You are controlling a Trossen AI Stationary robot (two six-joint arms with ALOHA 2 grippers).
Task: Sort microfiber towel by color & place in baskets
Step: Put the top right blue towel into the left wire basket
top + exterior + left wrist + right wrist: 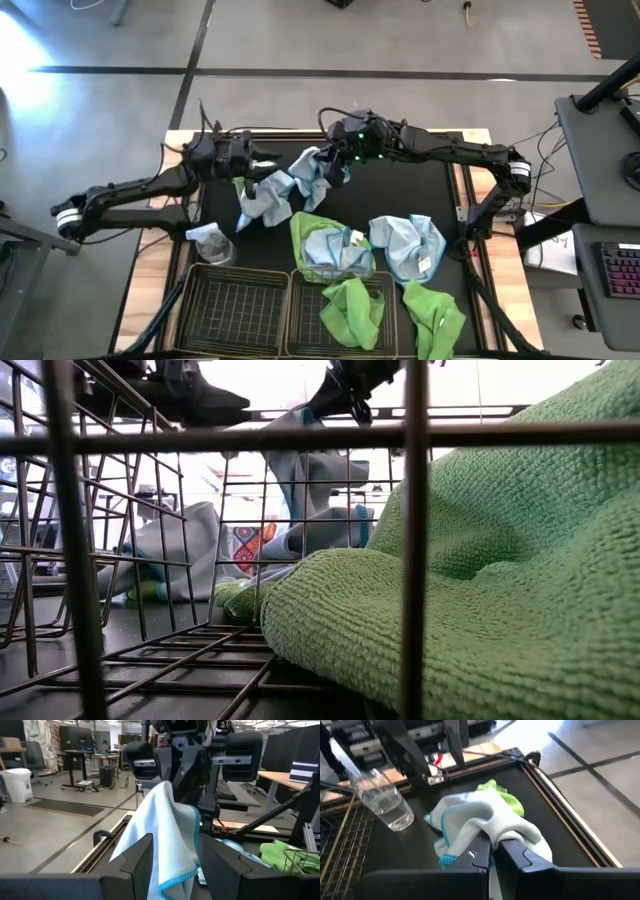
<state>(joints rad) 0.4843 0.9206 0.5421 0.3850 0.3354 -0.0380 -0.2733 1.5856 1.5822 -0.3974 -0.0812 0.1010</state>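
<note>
The hanging blue towel (311, 182) should come away by itself when I carry it and leave another blue towel behind, because a dark gap shows between their lower ends.
My right gripper (494, 846) is shut on a pale blue microfiber towel (272, 198) above the far middle of the black mat (420, 190). My left gripper (181, 862) stands open and level just left of it, its fingers on either side of the towel's hanging part (170, 830). A lime green towel (244, 188) lies under another blue one, left of the held towel. Two wire baskets sit at the near edge. The left basket (235, 310) holds nothing; the right basket (300, 320) holds a green towel (352, 310). My right gripper pinches a bunched fold at the blue towel's upper end (506, 831) between its two fingers, slanting down from the table's right. The towel hangs slack below, its lower end (255, 212) on the mat. My left gripper: I cannot tell whether its fingers (140, 865) touch the towel.
A clear cup (210, 240) stands on the mat left of the towels. A blue and a green towel (330, 245) lie on the mat just behind the right basket's far rim. Another blue towel (410, 245) and a green one (435, 315) lie on the mat's near right.
</note>
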